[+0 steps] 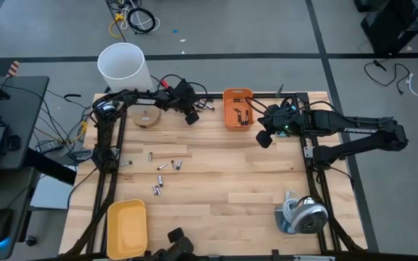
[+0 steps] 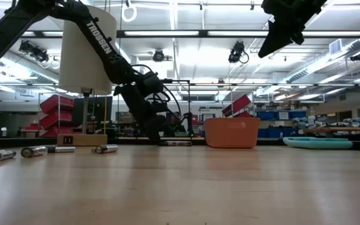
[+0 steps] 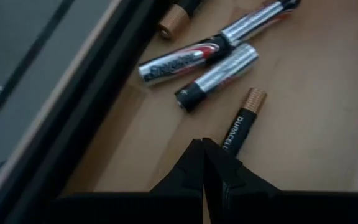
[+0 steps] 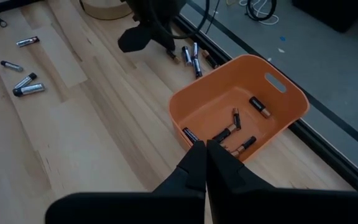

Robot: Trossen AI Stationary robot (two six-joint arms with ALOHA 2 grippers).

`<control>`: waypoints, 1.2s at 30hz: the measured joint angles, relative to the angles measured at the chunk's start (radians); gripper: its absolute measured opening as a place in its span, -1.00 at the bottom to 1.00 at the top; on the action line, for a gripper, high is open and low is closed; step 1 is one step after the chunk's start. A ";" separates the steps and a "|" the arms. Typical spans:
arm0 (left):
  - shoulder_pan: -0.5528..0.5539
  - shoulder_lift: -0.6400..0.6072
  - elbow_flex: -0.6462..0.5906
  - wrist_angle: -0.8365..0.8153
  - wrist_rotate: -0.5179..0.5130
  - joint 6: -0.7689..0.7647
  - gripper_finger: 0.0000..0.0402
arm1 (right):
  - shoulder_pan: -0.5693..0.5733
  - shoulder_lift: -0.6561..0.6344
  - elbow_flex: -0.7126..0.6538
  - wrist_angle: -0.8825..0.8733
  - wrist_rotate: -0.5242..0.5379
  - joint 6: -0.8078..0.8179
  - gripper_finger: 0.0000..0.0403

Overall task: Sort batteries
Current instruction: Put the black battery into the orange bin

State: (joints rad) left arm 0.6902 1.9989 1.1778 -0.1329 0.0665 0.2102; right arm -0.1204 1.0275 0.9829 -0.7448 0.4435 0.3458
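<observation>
The left gripper's fingers are closed next to the Duracell battery's black end (image 3: 230,148), so the robot should open them, move outward and lower them around the battery's body (image 3: 239,130).
My left gripper (image 1: 191,117) is shut, low at the table's far edge. Its tip (image 3: 203,144) is right beside a black, copper-ended battery (image 3: 240,122). Two silver-and-black batteries (image 3: 216,76) and another silvery one (image 3: 260,18) lie just past it. My right gripper (image 1: 265,138) is shut and empty, held high (image 2: 279,34) over the near wall of the orange bin (image 4: 191,106). Several dark batteries (image 4: 236,132) lie in that bin. More loose batteries (image 1: 160,171) lie on the wood at the left middle. My left gripper's shut fingertips (image 3: 211,152) stand beside the plain end (image 3: 227,144) of the black battery, coming at it slanting down. The battery lies flat on the table. Whether the fingers touch it, I cannot tell.
A yellow bin (image 1: 127,228) sits at the near left corner and a silvery device with a white cord (image 1: 303,214) at the near right. A round wooden piece (image 1: 146,117) lies by the left arm. A black frame rail (image 3: 86,112) runs along the far edge, and a lamp with a white shade stands on the table in front of it.
</observation>
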 joint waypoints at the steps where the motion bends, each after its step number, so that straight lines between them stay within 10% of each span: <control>1: -0.001 -0.001 0.000 -0.004 0.012 -0.007 -1.00 | 0.000 0.000 0.000 0.000 0.000 0.000 -1.00; 22: -0.087 -0.037 -0.006 -0.009 0.175 -0.110 -0.93 | 0.000 0.000 0.000 0.003 0.000 -0.002 -1.00; 36: -0.273 -0.037 -0.005 0.117 -0.301 -0.221 -0.90 | 0.000 0.000 0.000 0.011 0.000 -0.008 -1.00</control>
State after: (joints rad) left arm 0.4175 1.9621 1.1725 -0.0158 -0.2348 -0.0105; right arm -0.1207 1.0275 0.9829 -0.7341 0.4435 0.3382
